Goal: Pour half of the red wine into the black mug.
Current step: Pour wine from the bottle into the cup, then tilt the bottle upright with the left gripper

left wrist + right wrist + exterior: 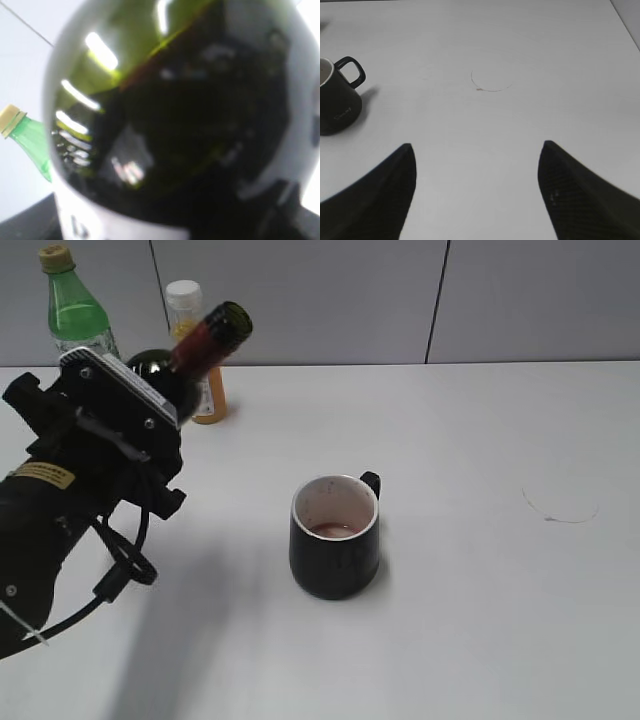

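Observation:
The black mug has only a little red wine (335,531) in it and the bottle's opening points up, so my left gripper should tilt the bottle down over the mug's opening (335,504).
My left gripper (135,400) is shut on the red wine bottle (190,355), a dark glass bottle with a red foil neck. It holds it tilted, mouth up and to the right, above the table's left side. The bottle's dark body (190,115) fills the left wrist view, with a white label at the bottom. The black mug (335,537) stands near the table's middle with its handle at the back right; a little red liquid lies in its speckled white inside. It also shows in the right wrist view (337,97). My right gripper (477,150) is open and empty over bare table.
A green plastic bottle (75,310) and an orange juice bottle (200,350) stand at the back left behind the held bottle. A faint ring mark (560,508) lies on the white table at the right. A grey wall runs along the back.

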You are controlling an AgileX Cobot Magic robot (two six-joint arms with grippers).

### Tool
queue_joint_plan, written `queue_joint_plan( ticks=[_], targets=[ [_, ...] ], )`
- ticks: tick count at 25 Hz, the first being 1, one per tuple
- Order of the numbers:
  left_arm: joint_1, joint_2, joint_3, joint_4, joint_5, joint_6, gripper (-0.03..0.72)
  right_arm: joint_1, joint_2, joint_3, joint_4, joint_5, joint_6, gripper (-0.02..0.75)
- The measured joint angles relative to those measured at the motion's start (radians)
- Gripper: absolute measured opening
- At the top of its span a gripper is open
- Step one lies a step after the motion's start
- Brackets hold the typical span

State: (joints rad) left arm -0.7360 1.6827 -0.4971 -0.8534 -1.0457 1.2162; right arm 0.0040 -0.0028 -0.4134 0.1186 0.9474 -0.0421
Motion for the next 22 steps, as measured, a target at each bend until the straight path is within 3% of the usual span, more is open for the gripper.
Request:
queue_joint_plan(
  ticks=[6,15,22],
  targets=[
    [0.000,0.063,-0.003,0.011,-0.002,0.068,0.550,0.000,0.000,0.000,0.000,0.000,0.000,0.573],
    [0.000,0.153,-0.010,0.035,-0.057,0.274,0.550,0.000,0.000,0.000,0.000,0.000,0.000,0.573],
    [-0.007,0.193,-0.114,-0.043,-0.067,0.466,0.550,0.000,0.000,0.000,0.000,0.000,0.000,0.573]
  ],
)
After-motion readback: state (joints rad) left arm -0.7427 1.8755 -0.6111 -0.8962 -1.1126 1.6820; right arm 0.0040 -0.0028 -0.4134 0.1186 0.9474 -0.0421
